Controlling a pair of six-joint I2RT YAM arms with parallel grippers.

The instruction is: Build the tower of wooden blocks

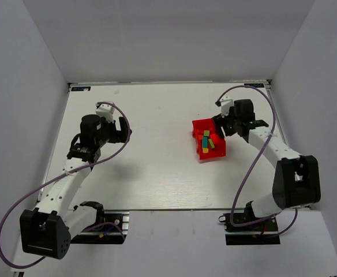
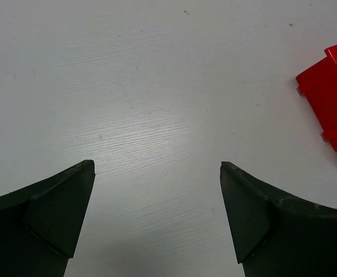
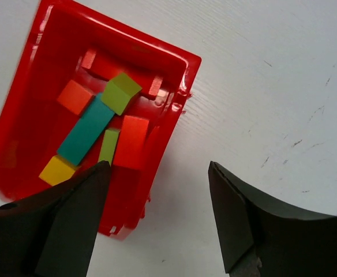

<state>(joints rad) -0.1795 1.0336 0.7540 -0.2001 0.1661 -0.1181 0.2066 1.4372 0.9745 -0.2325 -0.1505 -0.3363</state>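
The blocks lie packed inside the red bin [image 1: 206, 141], far from my left gripper. Next, my right gripper takes hold of the bin's side [image 3: 149, 164] and tips the blocks out first.
No wood block tower is in view. Its painted blocks lie loose inside a red bin [image 3: 47, 34]: a teal bar [image 3: 86, 131], a lime cube [image 3: 121, 92], an orange cube [image 3: 75, 96], a yellow cube [image 3: 57, 171], a lime bar [image 3: 109, 146] and red bars [image 3: 131, 141]. My right gripper [image 3: 157, 167] is open above the bin's wall, one finger over the bin and the other over the table. From above, the bin [image 1: 198, 130] sits right of centre, with the right gripper [image 1: 221, 126] at its far right corner. My left gripper [image 2: 157, 164] is open over bare table, holding nothing.
White walls enclose the white table [image 1: 157, 167] on three sides. In the left wrist view a corner of the red bin [image 2: 330, 98] shows at the right edge. The left gripper [image 1: 124, 130] hovers left of centre, well apart from the bin.
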